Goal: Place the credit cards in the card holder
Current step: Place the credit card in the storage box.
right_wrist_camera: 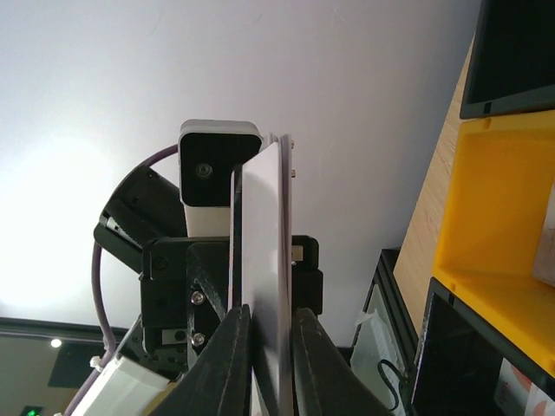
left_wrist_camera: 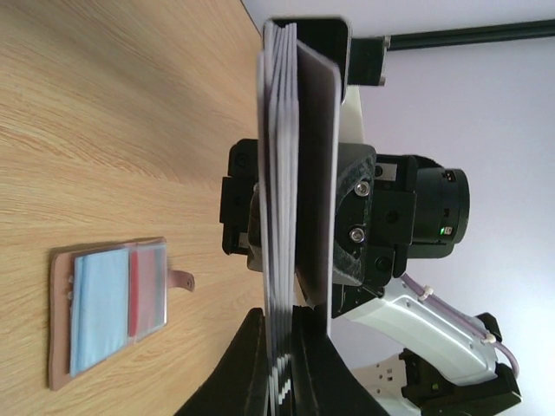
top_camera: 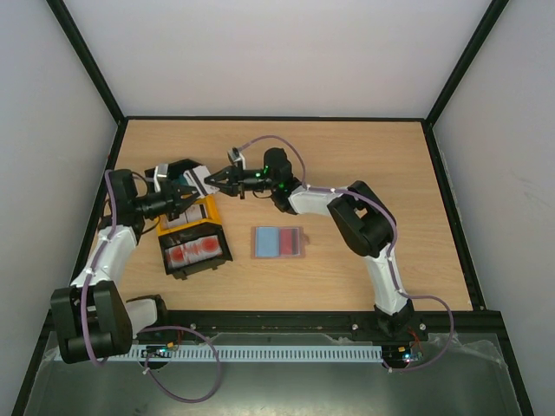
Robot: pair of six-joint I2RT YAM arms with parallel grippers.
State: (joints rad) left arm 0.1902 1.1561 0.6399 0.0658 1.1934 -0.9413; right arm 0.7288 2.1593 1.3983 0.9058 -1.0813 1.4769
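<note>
My left gripper should keep going to the yellow tray [top_camera: 186, 217] and let go there, since a gap separates the pale card [left_wrist_camera: 320, 130] at my right gripper from the stack.
A stack of credit cards [top_camera: 200, 183] is held in the air above the trays at the left, pinched from both sides. My left gripper [top_camera: 186, 194] is shut on its near end. In the left wrist view the cards [left_wrist_camera: 290, 173] stand edge-on between the black fingers [left_wrist_camera: 243, 373]. My right gripper [top_camera: 214, 183] is shut on the far end, and a pale card [right_wrist_camera: 263, 243] rises between its fingertips. The card holder [top_camera: 277, 243] lies open on the table's middle, with a blue card and a red card in its slots. It also shows in the left wrist view as the brown holder [left_wrist_camera: 59, 321].
Under the grippers stands a yellow tray [top_camera: 201, 212]. A black tray [top_camera: 198, 253] in front of it holds red-and-white cards, and another black tray [top_camera: 179, 167] sits behind. The black frame rail [top_camera: 286, 322] runs along the near edge.
</note>
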